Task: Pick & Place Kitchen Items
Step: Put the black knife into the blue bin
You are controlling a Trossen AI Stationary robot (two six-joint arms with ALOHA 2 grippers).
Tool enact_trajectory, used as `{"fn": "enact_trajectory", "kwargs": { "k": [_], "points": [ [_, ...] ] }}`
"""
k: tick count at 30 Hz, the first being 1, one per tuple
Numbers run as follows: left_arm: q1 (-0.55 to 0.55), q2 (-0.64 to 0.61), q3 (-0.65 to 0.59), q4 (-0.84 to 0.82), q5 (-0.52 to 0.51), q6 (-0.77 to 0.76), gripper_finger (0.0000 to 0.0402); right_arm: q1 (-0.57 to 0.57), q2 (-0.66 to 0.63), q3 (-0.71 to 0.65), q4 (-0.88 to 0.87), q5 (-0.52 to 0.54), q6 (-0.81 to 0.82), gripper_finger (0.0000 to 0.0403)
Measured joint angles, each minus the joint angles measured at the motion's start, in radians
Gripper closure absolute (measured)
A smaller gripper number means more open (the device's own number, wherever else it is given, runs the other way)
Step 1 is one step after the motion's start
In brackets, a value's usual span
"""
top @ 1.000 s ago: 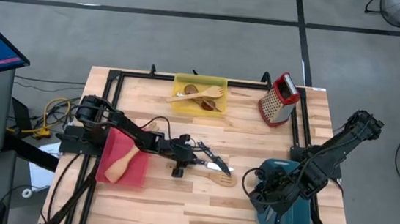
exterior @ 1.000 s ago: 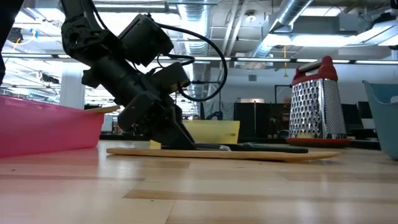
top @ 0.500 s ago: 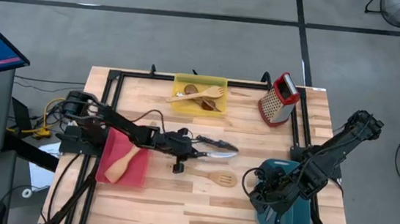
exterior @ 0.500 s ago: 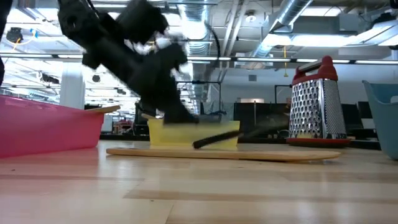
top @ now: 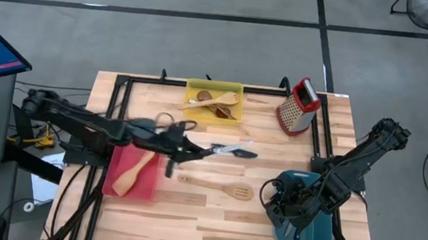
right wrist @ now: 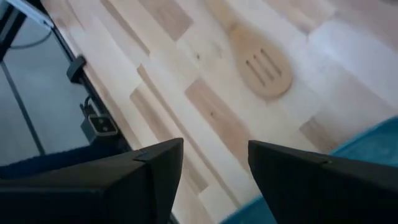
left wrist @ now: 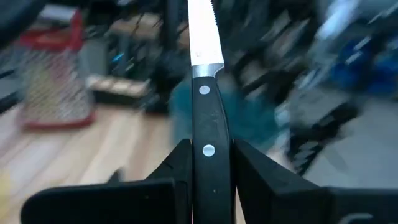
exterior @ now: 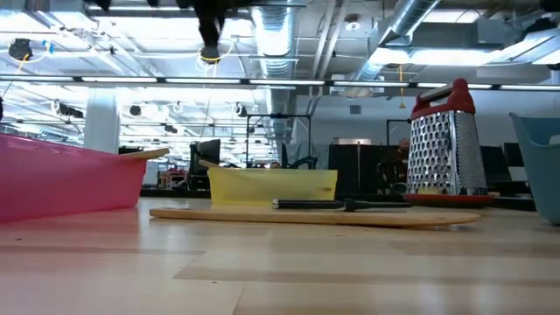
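The knife's blade (top: pixel 231 148) points toward my right gripper, so my left gripper should turn it toward the yellow bin (top: pixel 228 115) and offer the knife's handle to my right gripper.
My left gripper (top: pixel 191 150) is above the middle of the table, shut on a black-handled steel knife (top: pixel 233 149). The knife's blade (left wrist: pixel 204 31) points toward the table's right. A pale slotted turner (top: pixel 219 187) lies flat on the table just nearer than the knife. In the low view a dark slim shape (exterior: pixel 341 205) shows just over the turner (exterior: pixel 315 215); I cannot tell what it is. My right gripper (top: pixel 284 209) is open and empty at the teal bin's (top: pixel 309 232) left rim. My left gripper pinches the knife's black riveted handle (left wrist: pixel 210 168) between its two fingers, one on each narrow edge. The fingers come about level from the table's left and lie along the knife. The knife is lifted clear, and its blade sticks out ahead of the fingertips.
A red bin (top: pixel 120 158) at the left holds a pale spatula (top: pixel 132 173). A yellow bin (top: pixel 191 110) at the far edge holds wooden utensils. A red-topped box grater (top: pixel 299 106) stands at the far right. A black frame rail (top: pixel 318 138) runs along the table's edges.
My left gripper has lifted the knife off the table beyond the turner and risen toward the table's far side, still shut on the handle. The knife went from lying on the table beyond the turner to clear of the table. The turner stays on the table.
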Motion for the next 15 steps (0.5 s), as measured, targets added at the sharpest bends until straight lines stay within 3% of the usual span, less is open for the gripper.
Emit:
{"fn": "enact_trajectory", "kwargs": {
  "k": [8,15],
  "points": [
    [-0.079,-0.236,0.0,0.11,0.18,-0.069,0.034,0.0,0.0,0.0,0.003,0.097,-0.01,0.0212],
    [-0.188,-0.326,0.002,0.289,0.323,-0.069,0.034,-0.003,0.007,0.0,0.016,0.123,-0.037,0.0212]
  ]
}}
